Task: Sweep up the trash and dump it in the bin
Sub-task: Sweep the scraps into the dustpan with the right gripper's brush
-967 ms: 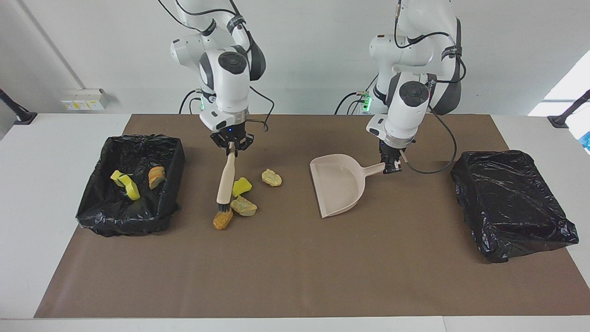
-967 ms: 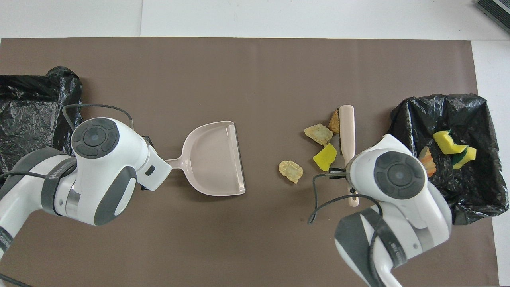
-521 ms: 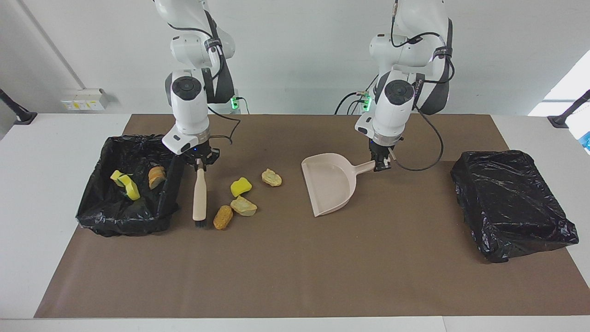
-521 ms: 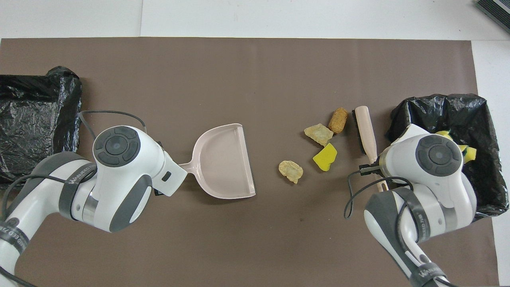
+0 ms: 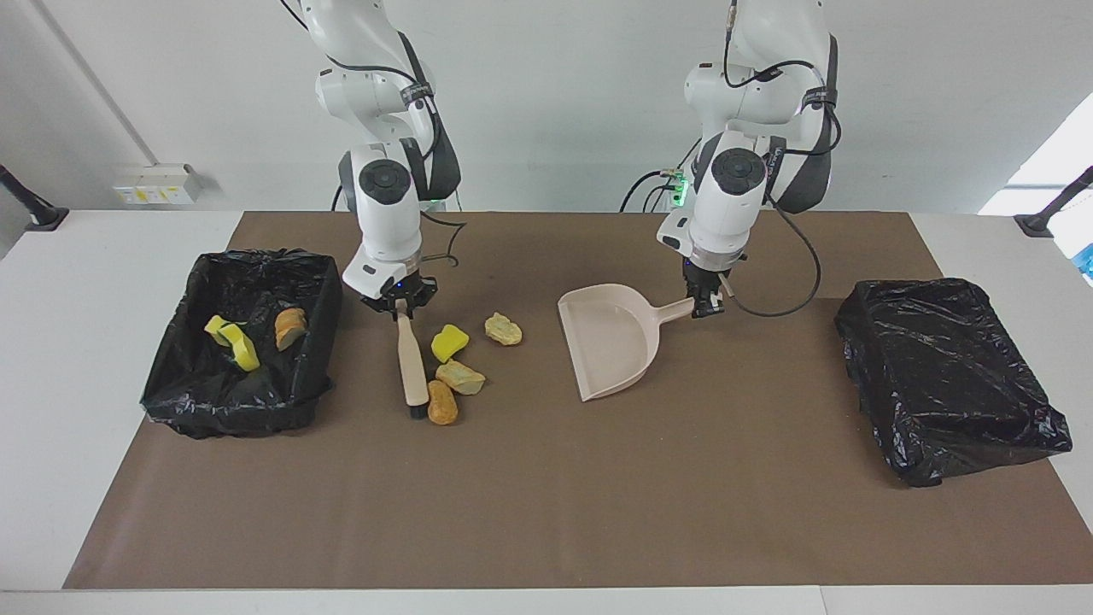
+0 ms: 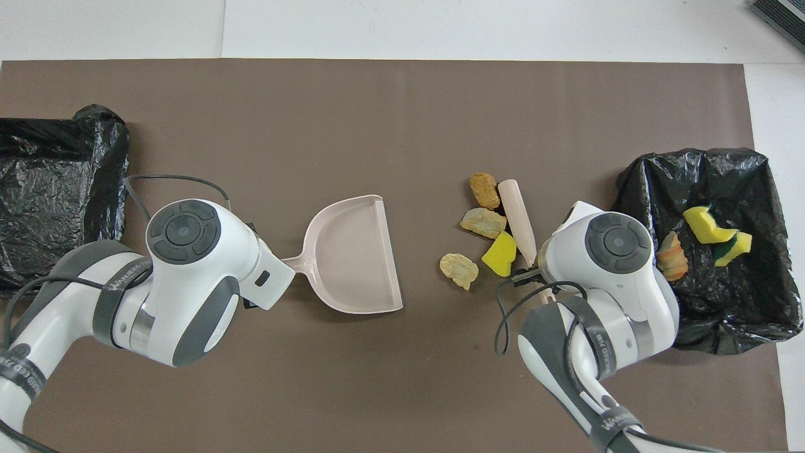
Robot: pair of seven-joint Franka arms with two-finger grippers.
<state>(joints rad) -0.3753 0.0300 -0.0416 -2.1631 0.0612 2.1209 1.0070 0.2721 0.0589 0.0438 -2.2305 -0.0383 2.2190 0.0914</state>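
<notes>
My right gripper should sweep the trash toward the dustpan's opening (image 6: 390,255), because the beige brush stands behind the orange-brown lump (image 6: 485,191) and the rest of the trash.
My right gripper (image 5: 400,309) is shut on the handle of a beige brush (image 5: 412,359), whose bristles rest on the mat against an orange-brown lump of trash (image 5: 441,402). A tan lump (image 5: 461,377), a yellow chunk (image 5: 448,342) and another tan lump (image 5: 503,329) lie between the brush and the pale pink dustpan (image 5: 615,342). My left gripper (image 5: 705,306) is shut on the dustpan's handle, and the pan's open mouth faces the trash. The black-lined bin (image 5: 318,342) at the right arm's end holds yellow pieces (image 5: 232,340) and an orange one (image 5: 290,327).
A second black-bagged box (image 5: 948,376) sits at the left arm's end of the table. A brown mat (image 5: 546,512) covers the table. In the overhead view both wrists hide the grippers; the dustpan (image 6: 352,258) and brush (image 6: 517,214) show.
The right gripper swung the brush out beside the bin, then back toward the dustpan, pushing the orange-brown and tan lumps along. The dustpan shifted slightly toward the trash, then held still.
</notes>
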